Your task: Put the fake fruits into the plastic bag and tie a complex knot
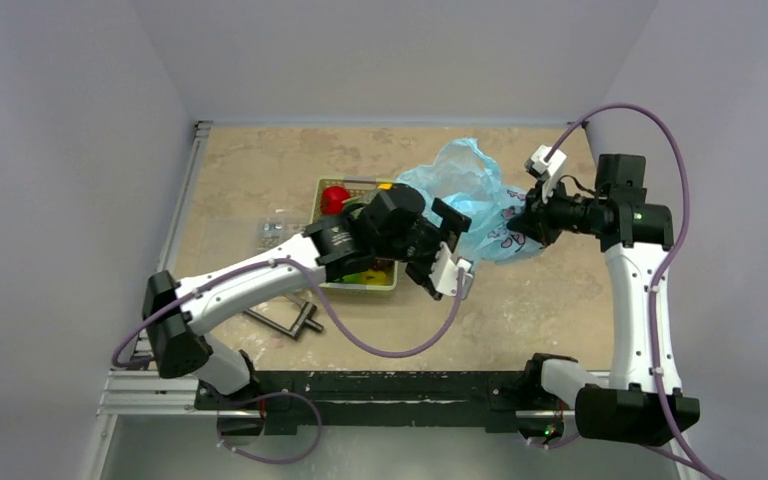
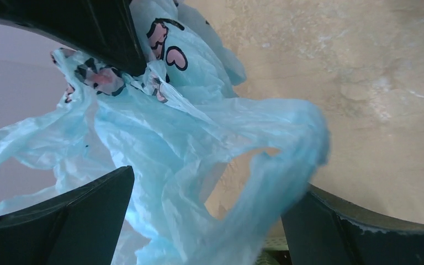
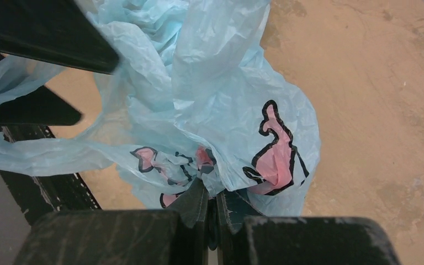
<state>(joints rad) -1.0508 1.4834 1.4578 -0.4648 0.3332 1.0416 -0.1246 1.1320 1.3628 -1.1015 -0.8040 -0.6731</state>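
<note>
My right gripper is pinching the bag's printed side [image 1: 512, 218] while the bag's opening lies crumpled. Next, my right gripper lets go and my left gripper will pull the bag back toward my base.
The light-blue plastic bag [image 1: 463, 190] with pink cartoon prints is held up crumpled above the table's middle right. My right gripper [image 1: 522, 222] is shut on the bag's printed side [image 3: 221, 110], the fingertips [image 3: 199, 201] pinching a fold. My left gripper [image 1: 455, 247] stands open at the bag's near side. A thin handle loop of the bag [image 2: 276, 165] hangs between its wide-apart fingers [image 2: 83, 221] without being pinched. A red apple [image 1: 335, 198] and yellow-green fake fruits [image 1: 372, 274] lie in the green basket [image 1: 352, 186], partly under my left arm. No knot is in view, and the bag's inside is hidden.
A clear plastic compartment box [image 1: 275, 231] lies left of the basket. A bent metal tool [image 1: 288, 320] rests near my left arm's base. Grey walls enclose the table on the left, back and right sides.
</note>
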